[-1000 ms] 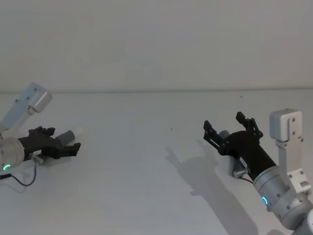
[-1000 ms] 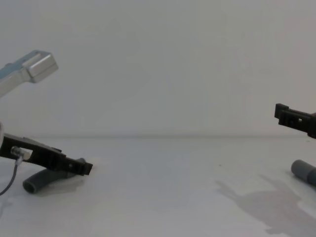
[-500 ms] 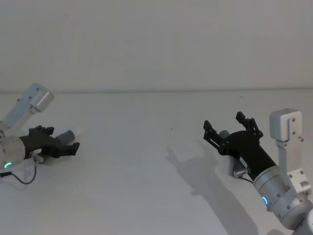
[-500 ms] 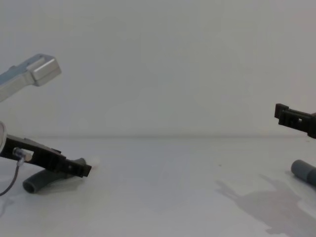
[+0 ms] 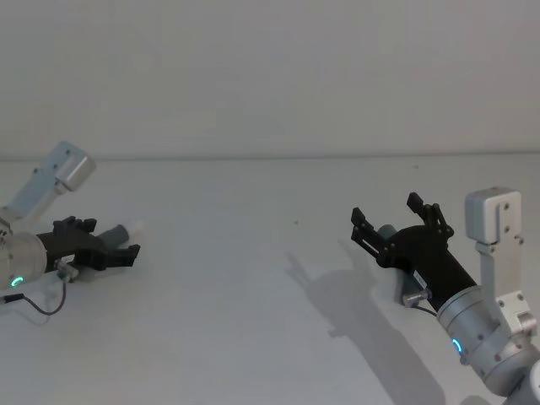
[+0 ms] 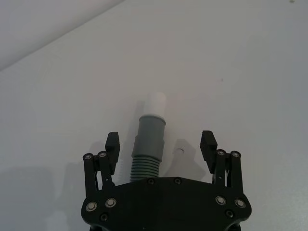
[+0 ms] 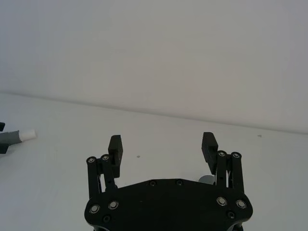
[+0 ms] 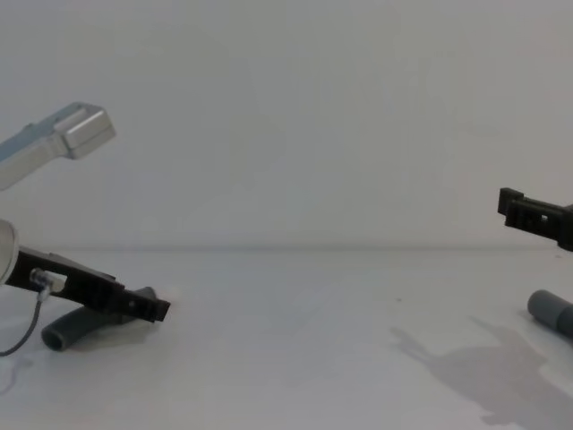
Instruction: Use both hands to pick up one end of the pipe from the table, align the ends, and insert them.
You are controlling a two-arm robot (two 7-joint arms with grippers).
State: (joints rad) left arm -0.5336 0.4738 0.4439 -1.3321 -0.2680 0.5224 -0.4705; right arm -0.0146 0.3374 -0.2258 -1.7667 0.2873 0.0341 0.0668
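Close ribs (image 6: 145,168) begin behind the narrower grey cuff. I expect the ribbed hose (image 8: 75,329) to bend and trail down when I raise the cuff.
On the white table (image 5: 253,287), my left gripper (image 5: 111,240) is low and open around the pipe's narrower grey cuff (image 6: 150,137) with its whitish tip (image 6: 155,102). The cuff lies between the fingers, nearer one of them, and touches neither. From the side the left gripper (image 8: 154,307) slants down over the ribbed hose (image 8: 67,330). My right gripper (image 5: 385,211) is open, held above the wider grey sleeve (image 8: 548,309), whose end (image 5: 387,232) sticks out from behind its body. The right gripper (image 7: 162,142) holds nothing; the narrow cuff (image 7: 18,135) shows far off.
A thin black cable (image 5: 42,308) loops from the left wrist onto the table. The pale wall meets the table behind both arms. The stretch of table between the two grippers is bare, with the right arm's shadow (image 5: 354,312) lying across it.
The left arm has shifted slightly, its wrist and silver bracket sinking a little while the gripper stays over the narrow cuff. The right arm has not moved.
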